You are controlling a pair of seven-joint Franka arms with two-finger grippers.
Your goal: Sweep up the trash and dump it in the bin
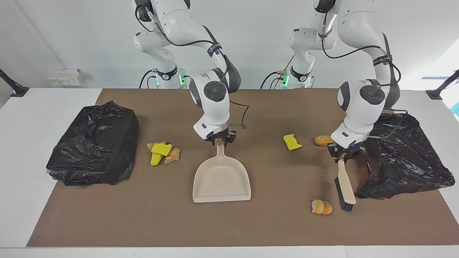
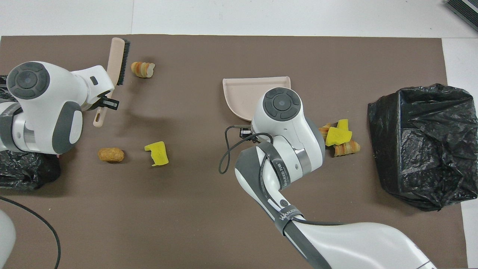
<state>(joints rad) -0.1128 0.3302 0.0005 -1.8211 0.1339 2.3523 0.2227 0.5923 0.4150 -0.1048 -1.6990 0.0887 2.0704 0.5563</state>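
Observation:
The beige dustpan's opening [image 1: 221, 200] faces away from the robots, so the robot's right gripper should pull the dustpan back and turn its opening to the yellow chunk [image 1: 292, 142] before the sweep.
My right gripper [image 1: 219, 139] is shut on the handle of the beige dustpan [image 1: 222, 181] [image 2: 242, 93], which lies flat mid-mat with its mouth pointing away from the robots. My left gripper [image 1: 344, 154] [image 2: 102, 104] is shut on the handle of the brush [image 1: 345, 186] [image 2: 115, 59]. The brush's bristle end is down beside a striped orange trash lump [image 1: 321, 207] [image 2: 142, 69]. Nearer the robots lie a yellow chunk [image 1: 292, 142] [image 2: 157, 153] and a brown lump [image 1: 322, 140] [image 2: 111, 154]. A trash cluster [image 1: 163, 152] [image 2: 340, 140] lies beside the dustpan.
Two bins lined with black bags stand on the brown mat, one [image 1: 95, 143] [image 2: 418, 145] at the right arm's end, the other [image 1: 401, 157] [image 2: 22, 168] at the left arm's end, close beside the left wrist. White table surrounds the mat.

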